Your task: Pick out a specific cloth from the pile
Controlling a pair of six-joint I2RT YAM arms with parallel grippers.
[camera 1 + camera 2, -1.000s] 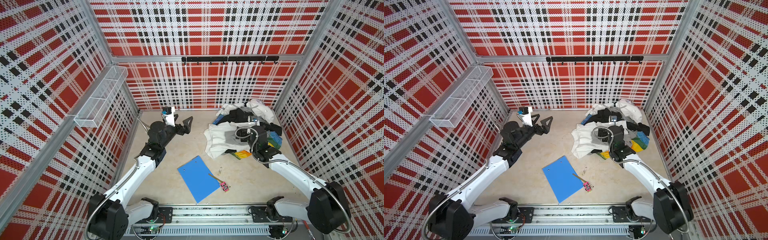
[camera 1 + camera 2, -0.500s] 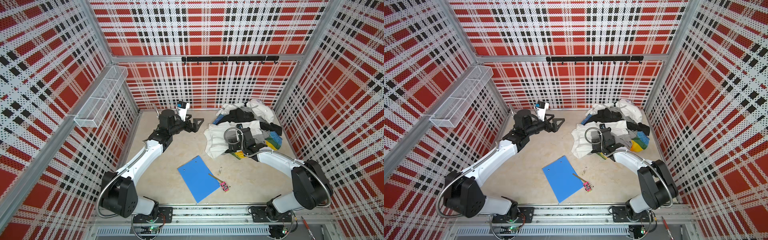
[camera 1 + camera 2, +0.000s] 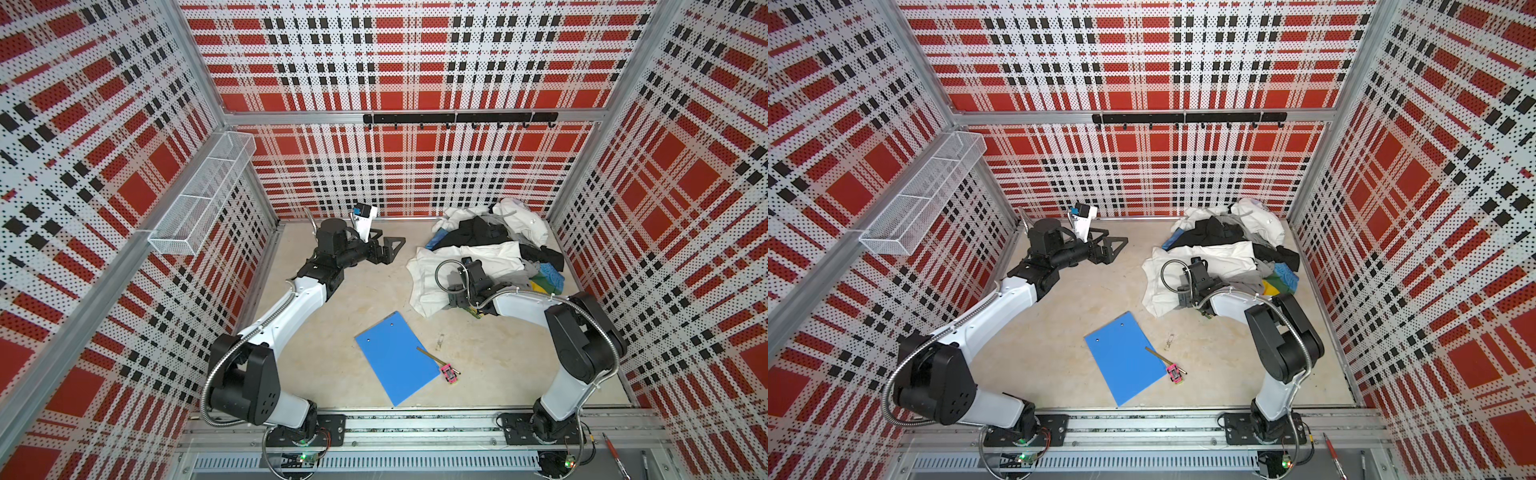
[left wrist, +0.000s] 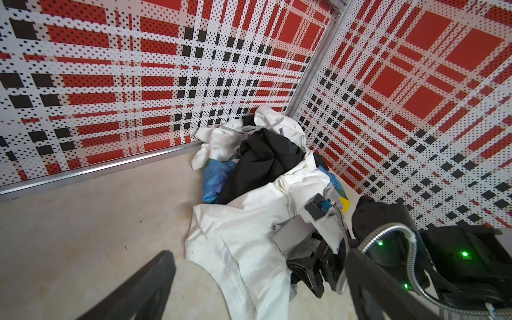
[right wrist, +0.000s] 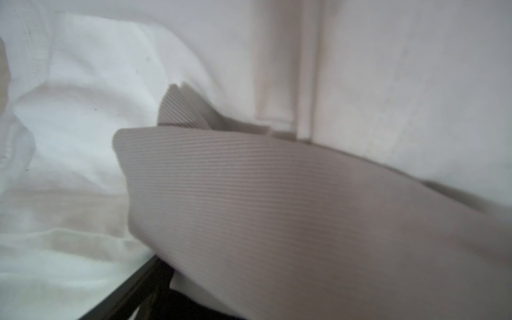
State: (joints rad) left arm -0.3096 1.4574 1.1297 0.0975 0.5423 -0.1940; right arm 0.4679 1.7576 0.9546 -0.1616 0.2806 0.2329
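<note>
My right gripper should first lift the garments toward the back of the pile (image 3: 521, 230) to uncover the cloth, because the white and grey garments cover most of the cloth (image 3: 549, 280).
The pile (image 3: 490, 252) of white, black and grey garments fills the back right corner in both top views. From its right side, patches of the cloth (image 3: 544, 283) (image 3: 1278, 284) peek out in blue, green and yellow, mostly buried; the left wrist view shows a yellow and blue edge (image 4: 343, 203). My right gripper (image 3: 452, 296) (image 3: 1183, 297) sits low at the pile's front edge, closed, holding a grey garment. Its wrist view shows only fabric and one of the fingers (image 5: 130, 291). My left gripper (image 3: 388, 249) (image 4: 263, 291) hangs open and empty left of the pile.
A flat blue board (image 3: 397, 357) lies on the floor in front, with a small pink toy (image 3: 449, 374) and a thin stick (image 3: 428, 353) beside it. A wire basket (image 3: 199, 199) hangs on the left wall and a hook rail (image 3: 457, 118) on the back wall. Walls hem the pile on two sides.
My left arm has swung right, bringing its gripper towards the pile. My right gripper has dropped from the pile's top to its front left edge, with the grey garment. My left gripper stayed open, and my right stayed closed on grey cloth.
</note>
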